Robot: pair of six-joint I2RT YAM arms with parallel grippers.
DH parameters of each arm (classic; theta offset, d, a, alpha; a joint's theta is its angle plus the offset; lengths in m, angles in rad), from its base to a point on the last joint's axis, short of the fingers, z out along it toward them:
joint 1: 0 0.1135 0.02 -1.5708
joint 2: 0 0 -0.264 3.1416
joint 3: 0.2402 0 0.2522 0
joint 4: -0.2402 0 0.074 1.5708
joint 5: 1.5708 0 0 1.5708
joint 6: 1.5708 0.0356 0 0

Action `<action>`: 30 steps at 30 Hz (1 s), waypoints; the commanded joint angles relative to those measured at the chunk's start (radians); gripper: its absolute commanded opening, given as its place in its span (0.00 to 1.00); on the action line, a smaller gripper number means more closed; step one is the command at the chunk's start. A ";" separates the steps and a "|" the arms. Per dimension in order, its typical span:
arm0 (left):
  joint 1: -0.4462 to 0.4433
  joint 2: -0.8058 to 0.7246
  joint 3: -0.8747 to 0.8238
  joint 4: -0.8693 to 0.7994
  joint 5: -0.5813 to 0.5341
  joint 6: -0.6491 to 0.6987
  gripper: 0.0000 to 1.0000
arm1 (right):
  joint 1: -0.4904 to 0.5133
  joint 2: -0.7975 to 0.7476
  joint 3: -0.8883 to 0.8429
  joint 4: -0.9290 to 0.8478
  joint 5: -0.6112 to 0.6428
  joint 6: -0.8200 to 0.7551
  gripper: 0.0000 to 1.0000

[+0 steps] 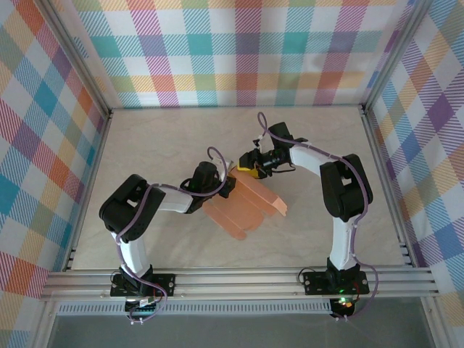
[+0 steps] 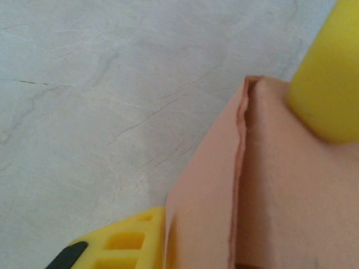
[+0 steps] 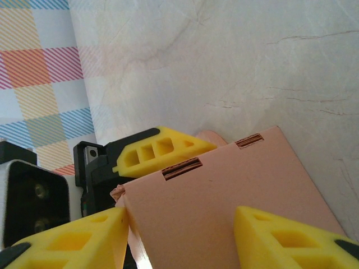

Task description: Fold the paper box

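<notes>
Both grippers are crowded at one corner of the paper box (image 3: pixel 120 192). Next, my right gripper moves back and takes the box's loose end (image 1: pixel 280 206) while my left gripper turns the box.
The paper box (image 1: pixel 246 206) is a salmon-orange card lying partly folded mid-table between the two arms. My left gripper (image 1: pixel 229 183) is at its far-left edge. In the left wrist view one yellow finger (image 2: pixel 118 241) presses against a folded-up panel of the paper box (image 2: pixel 269 185); the other finger is hidden behind the card, so the gripper (image 2: pixel 190 246) looks shut on that fold. My right gripper (image 1: pixel 250 168) stands open (image 3: pixel 179 241) over a slotted panel of the paper box (image 3: pixel 224 190). Its left fingertip (image 3: pixel 84 235) touches the raised corner.
Metal rails (image 1: pixel 239 279) run along the table's near edge. Checked fabric walls (image 1: pixel 43 145) close in the left, back and right sides. In the right wrist view the left gripper's yellow finger (image 3: pixel 162 151) lies just behind the slotted panel.
</notes>
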 commanded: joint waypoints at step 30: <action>0.034 0.014 0.005 0.037 0.022 -0.105 0.00 | -0.042 -0.257 -0.094 0.081 0.185 0.048 0.71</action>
